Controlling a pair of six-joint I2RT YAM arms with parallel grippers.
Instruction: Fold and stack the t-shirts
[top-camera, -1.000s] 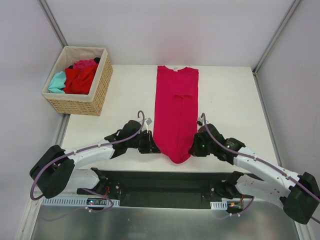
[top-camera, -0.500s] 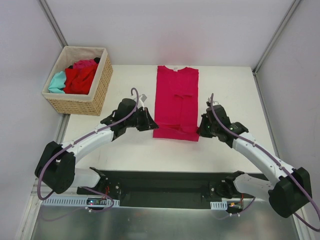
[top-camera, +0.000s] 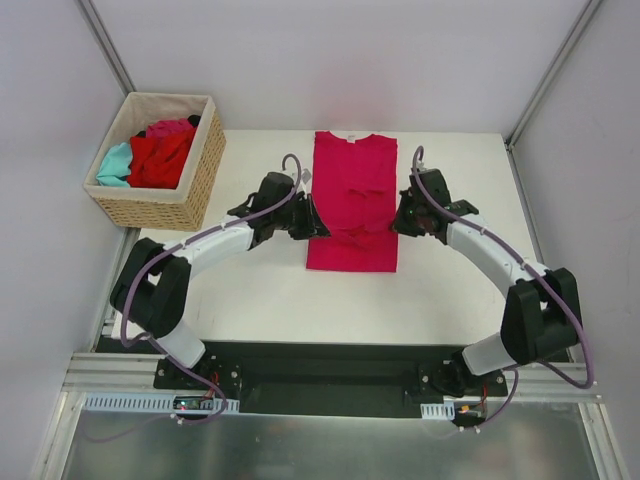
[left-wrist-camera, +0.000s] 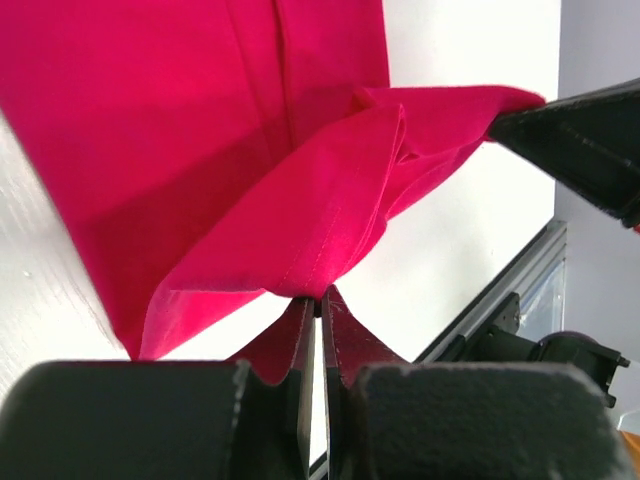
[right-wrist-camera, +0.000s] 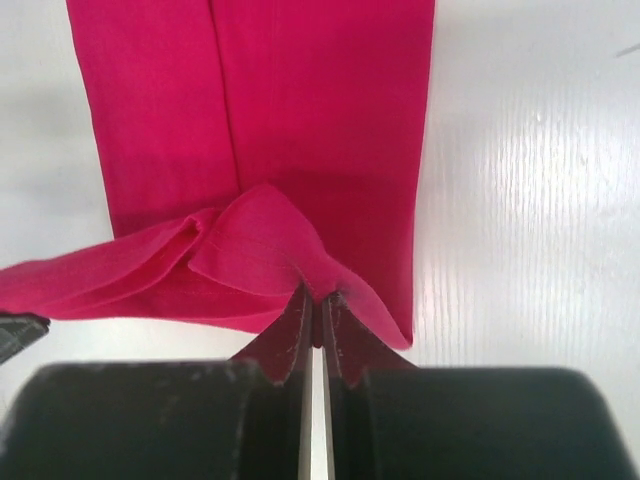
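The lifted hem (top-camera: 361, 236) goes across the t-shirt from one edge to the other, so my right gripper should keep moving it until it gets to the folded sleeves (top-camera: 371, 190), then let go.
A magenta-pink t-shirt (top-camera: 352, 200) lies lengthwise in the middle of the table, sleeves folded in. Its bottom hem is lifted and doubled back over the body. My left gripper (top-camera: 312, 224) is shut on the hem's left corner; the left wrist view shows the cloth (left-wrist-camera: 300, 200) pinched between the fingertips. My right gripper (top-camera: 398, 222) is shut on the hem's right corner, and the pinched cloth (right-wrist-camera: 270, 250) shows in the right wrist view. Red (top-camera: 160, 160), teal (top-camera: 115, 165) and pink (top-camera: 170, 128) t-shirts lie crumpled in the basket.
The tan wicker basket (top-camera: 205, 175) stands at the table's far left corner. Bare white table (top-camera: 260, 300) lies between the shirt and the black rail at the near edge. Grey walls with metal posts close in the sides.
Both grippers have carried the shirt's bottom hem away from the near edge toward the collar. The shirt now looks about three quarters as long, with the hem held over its middle.
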